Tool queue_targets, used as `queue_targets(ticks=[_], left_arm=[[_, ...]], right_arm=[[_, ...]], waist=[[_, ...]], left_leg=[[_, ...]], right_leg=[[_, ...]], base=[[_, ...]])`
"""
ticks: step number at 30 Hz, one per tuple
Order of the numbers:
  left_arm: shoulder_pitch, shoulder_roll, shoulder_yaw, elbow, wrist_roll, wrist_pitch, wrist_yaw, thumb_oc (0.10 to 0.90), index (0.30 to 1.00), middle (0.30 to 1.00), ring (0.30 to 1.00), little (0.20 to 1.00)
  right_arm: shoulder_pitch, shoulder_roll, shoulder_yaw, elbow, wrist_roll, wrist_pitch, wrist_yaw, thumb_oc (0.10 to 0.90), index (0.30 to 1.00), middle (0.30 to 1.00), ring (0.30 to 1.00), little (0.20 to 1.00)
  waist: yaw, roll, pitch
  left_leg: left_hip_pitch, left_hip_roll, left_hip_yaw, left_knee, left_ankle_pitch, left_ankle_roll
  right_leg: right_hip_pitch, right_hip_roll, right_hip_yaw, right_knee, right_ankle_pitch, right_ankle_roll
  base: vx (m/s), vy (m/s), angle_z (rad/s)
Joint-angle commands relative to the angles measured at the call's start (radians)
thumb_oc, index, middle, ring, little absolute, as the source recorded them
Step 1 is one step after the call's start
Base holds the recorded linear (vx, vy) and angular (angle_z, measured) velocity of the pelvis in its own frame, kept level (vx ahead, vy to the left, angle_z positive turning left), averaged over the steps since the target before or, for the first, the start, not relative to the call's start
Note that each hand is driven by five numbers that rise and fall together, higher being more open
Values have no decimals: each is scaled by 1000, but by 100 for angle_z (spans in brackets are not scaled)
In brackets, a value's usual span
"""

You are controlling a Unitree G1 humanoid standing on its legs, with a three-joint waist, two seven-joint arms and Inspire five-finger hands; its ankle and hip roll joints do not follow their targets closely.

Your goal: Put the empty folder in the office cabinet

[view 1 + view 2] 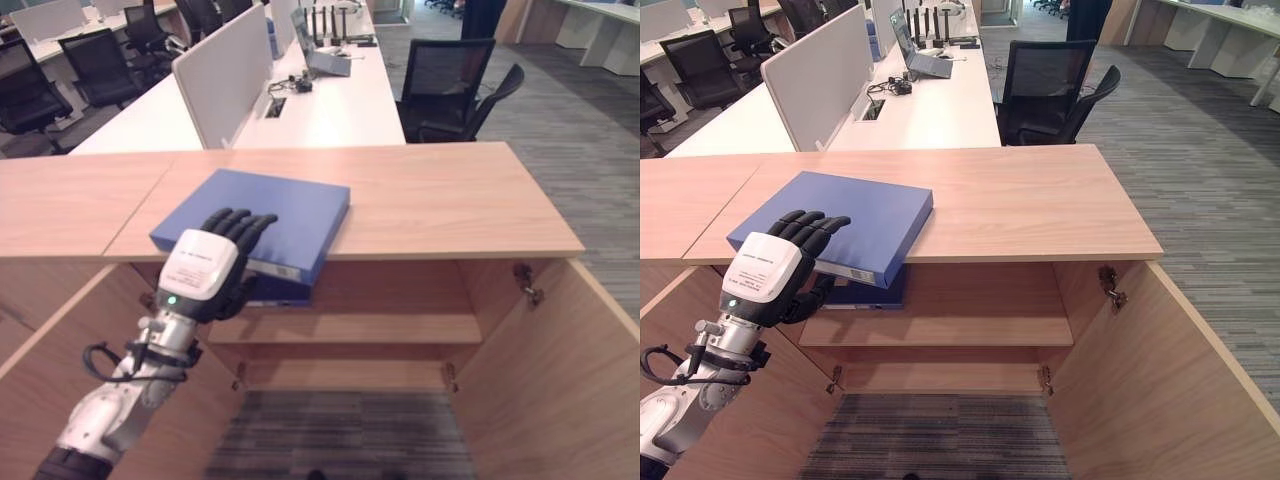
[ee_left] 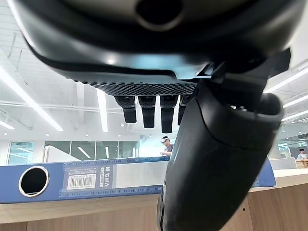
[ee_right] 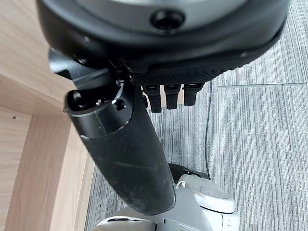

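A darker blue edge (image 1: 280, 291) can be seen below the cabinet top. I should expect to find another folder on the shelf when I lift away the blue folder (image 1: 285, 218).
A blue folder (image 1: 285, 215) lies flat on the wooden cabinet top (image 1: 440, 200), its labelled spine (image 2: 96, 175) overhanging the front edge. My left hand (image 1: 205, 265) reaches up from the lower left. Its fingers (image 2: 149, 110) are stretched over the folder's near corner with a gap above it, and its thumb (image 2: 216, 159) stands in front of the spine, so the hand is open. The cabinet below stands open, with another blue folder on the shelf (image 1: 350, 328) inside. My right hand (image 3: 125, 144) hangs relaxed and open over grey carpet beside a wooden panel.
The cabinet doors swing out at left (image 1: 50, 350) and right (image 1: 570, 370). The other blue (image 1: 870, 293) folder sits just under the top, behind the spine. Beyond are white desks (image 1: 330, 100) with a divider and black office chairs (image 1: 450, 85). A person (image 2: 166, 144) stands far off.
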Motion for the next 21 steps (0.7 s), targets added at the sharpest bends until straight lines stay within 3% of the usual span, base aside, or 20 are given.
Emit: queue_targets(ticks=[1, 21], left_arm=[[-153, 40, 32, -29, 1, 17, 37, 800, 900, 900, 900, 900], [-285, 92, -71, 65, 66, 45, 20, 800, 900, 900, 900, 900]], right_arm=[[-54, -22, -6, 12, -13, -17, -13, 800, 900, 900, 900, 900], [-51, -24, -16, 28, 9, -12, -12, 800, 900, 900, 900, 900]], waist=[[-15, -6, 10], [-37, -7, 1]], left_leg=[[68, 35, -23, 1, -134, -44], [79, 41, -5, 1, -148, -47]], right_leg=[[49, -52, -8, 18, -103, 100], [51, -50, 6, 13, -110, 104]], base=[[-39, 3, 0], [-2, 1, -3]])
